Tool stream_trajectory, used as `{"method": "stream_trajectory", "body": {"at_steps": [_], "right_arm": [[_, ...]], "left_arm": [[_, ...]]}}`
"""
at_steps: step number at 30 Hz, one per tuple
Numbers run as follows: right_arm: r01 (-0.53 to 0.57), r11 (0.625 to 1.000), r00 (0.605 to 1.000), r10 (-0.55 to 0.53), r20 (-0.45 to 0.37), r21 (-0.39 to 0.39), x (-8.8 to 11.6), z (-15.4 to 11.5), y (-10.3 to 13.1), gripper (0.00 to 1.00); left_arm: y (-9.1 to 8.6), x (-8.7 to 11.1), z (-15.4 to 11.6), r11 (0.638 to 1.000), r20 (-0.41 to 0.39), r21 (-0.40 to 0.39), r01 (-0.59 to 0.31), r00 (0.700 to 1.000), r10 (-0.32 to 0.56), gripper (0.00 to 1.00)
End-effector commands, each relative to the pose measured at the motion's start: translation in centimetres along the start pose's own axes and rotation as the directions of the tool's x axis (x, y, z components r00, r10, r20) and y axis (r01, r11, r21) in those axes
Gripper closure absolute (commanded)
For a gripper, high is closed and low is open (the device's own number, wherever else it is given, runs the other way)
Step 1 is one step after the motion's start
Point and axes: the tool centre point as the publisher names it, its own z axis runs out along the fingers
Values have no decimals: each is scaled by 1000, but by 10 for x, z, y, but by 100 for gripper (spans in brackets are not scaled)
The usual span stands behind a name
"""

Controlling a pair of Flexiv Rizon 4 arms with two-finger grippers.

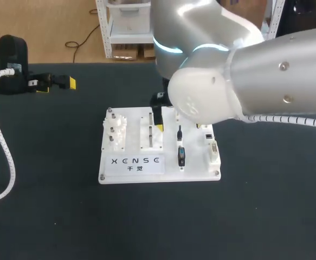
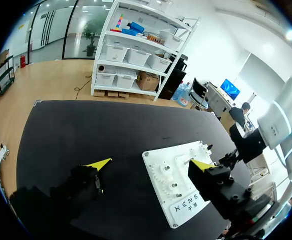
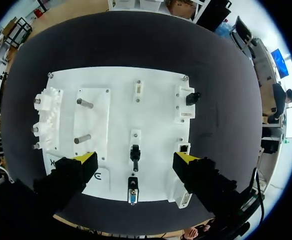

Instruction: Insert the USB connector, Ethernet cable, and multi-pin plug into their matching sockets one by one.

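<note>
The slim black connector (image 1: pixel 180 132) will come out by itself when I lift it, because a screw (image 3: pixel 135 135) holds the white holder to the board.
A white socket board (image 1: pixel 133 168) (image 3: pixel 156 115) (image 2: pixel 158 162) lies mid-table. A slim black connector (image 1: pixel 179 134) (image 3: pixel 134 152) stands in a white holder on it. A blue-faced plug (image 1: pixel 181 156) (image 3: pixel 132 194) lies just nearer the board's front edge. My right gripper (image 1: pixel 178 127) (image 3: pixel 135 159) hangs open over the board, its yellow-tipped fingers (image 3: pixel 84 161) wide apart on either side of the black connector, touching nothing. My left gripper (image 1: pixel 52 82) (image 2: pixel 150 164) rests open and empty at the table's far left, well away from the board.
White gears (image 1: pixel 116 130) (image 3: pixel 44 107) and two metal pegs (image 3: pixel 84 103) fill the board's left half. Sockets (image 1: pixel 213 149) (image 3: pixel 184 148) line its right edge, with a black part (image 3: pixel 192 97) on the far block. My right arm hides the board's far right corner in the head view.
</note>
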Motion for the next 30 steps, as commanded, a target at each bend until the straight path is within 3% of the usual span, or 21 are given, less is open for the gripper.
{"method": "stream_trajectory", "body": {"at_steps": [1, 7, 30], "right_arm": [[-5, 1000, 1000, 5, 3, -7, 10, 5, -2, 0], [11, 1000, 1000, -11, 6, -28, 17, 8, -7, 0], [10, 999, 1000, -10, 6, -40, 17, 10, -10, 0]], "left_arm": [[0, 0, 0, 1000, 0, 0, 0, 1000, 0, 0], [0, 0, 0, 1000, 0, 0, 0, 1000, 0, 0], [0, 0, 0, 1000, 0, 0, 0, 1000, 0, 0]]}}
